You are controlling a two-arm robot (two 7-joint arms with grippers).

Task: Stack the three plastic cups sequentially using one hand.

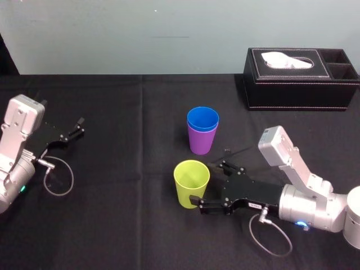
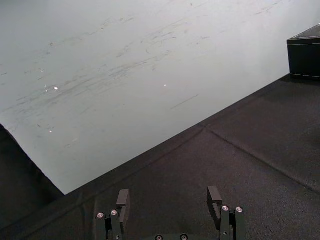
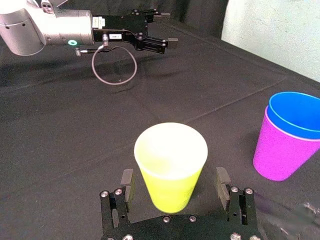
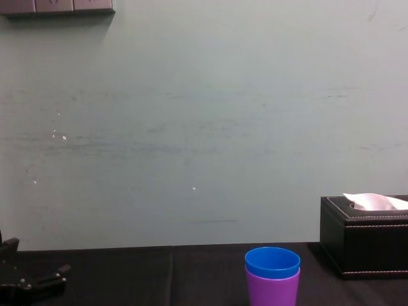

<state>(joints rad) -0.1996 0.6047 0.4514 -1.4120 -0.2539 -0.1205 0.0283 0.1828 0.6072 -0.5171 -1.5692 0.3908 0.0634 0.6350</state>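
The blue cup's rim band shows just above the purple cup, so I expect the yellow-green cup to sink inside to a similar rim band when the robot lets go of it.
The blue cup sits nested inside the purple cup near the table's middle; the chest view shows the same blue cup in the purple cup. In front of them the yellow-green cup stands upright and alone. My right gripper lies low on the table at that cup's right side and is open. In the right wrist view the yellow-green cup stands between the fingers with a gap on each side. The left gripper rests open far to the left.
A black tissue box stands at the back right, behind the stacked pair. A black cloth covers the table. A cable loop lies by the left arm. The pale wall rises behind the table's far edge.
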